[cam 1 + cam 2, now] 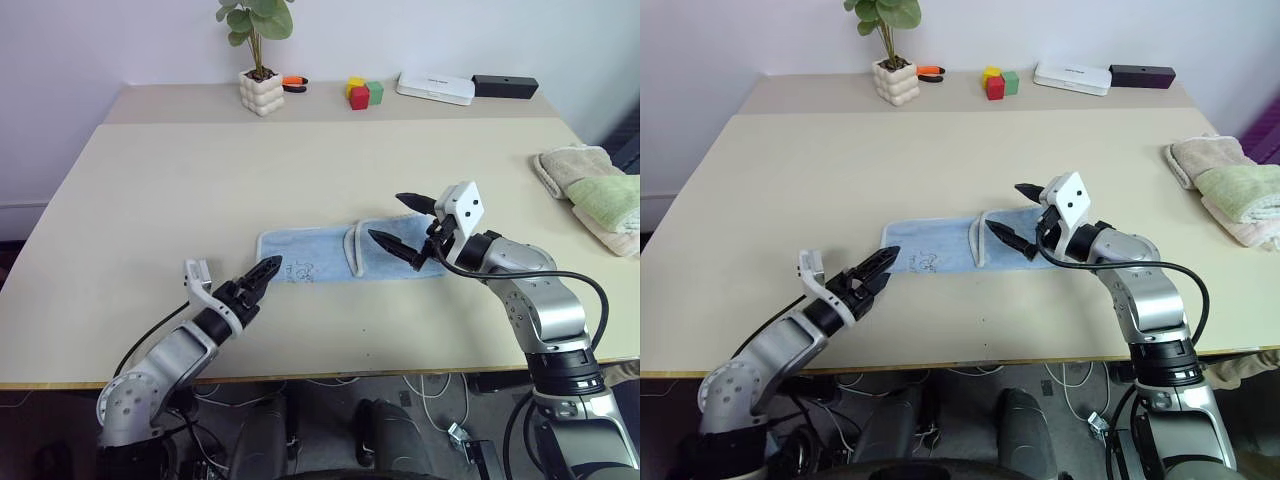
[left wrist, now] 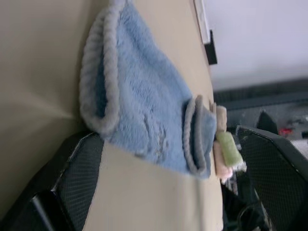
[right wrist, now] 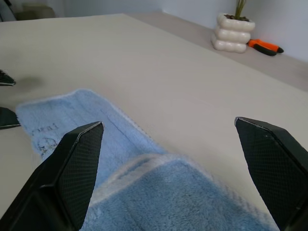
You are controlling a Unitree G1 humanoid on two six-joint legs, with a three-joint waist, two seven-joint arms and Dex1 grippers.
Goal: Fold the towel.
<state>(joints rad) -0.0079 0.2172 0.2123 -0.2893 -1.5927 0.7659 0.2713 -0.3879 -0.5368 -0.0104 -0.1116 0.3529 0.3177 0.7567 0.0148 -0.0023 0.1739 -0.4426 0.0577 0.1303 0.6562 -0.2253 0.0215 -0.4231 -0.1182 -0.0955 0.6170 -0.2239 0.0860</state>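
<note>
Both layers will fold over as one when I carry the towel's raised end (image 1: 265, 249) across, because two pale hems (image 2: 100, 74) run together along that end.
The light blue towel (image 1: 320, 252) lies flat on the table, nearer its front edge. Its right end is folded back over itself, with a pale hem (image 1: 351, 250) crossing the middle. A small dark print (image 1: 298, 270) sits near the left front corner. My left gripper (image 1: 266, 270) is low at that corner, open, its fingers (image 2: 72, 183) on either side of the towel's curled left end (image 2: 98, 110). My right gripper (image 1: 388, 220) hovers open over the folded right end, holding nothing. In the right wrist view its fingers (image 3: 72, 168) spread wide above the blue cloth (image 3: 159, 192).
A beige and a pale green folded towel (image 1: 595, 190) are stacked at the table's right edge. Along the back stand a potted plant (image 1: 262, 90), an orange tool (image 1: 294, 82), coloured blocks (image 1: 365, 93), a white box (image 1: 435, 88) and a black box (image 1: 505, 86).
</note>
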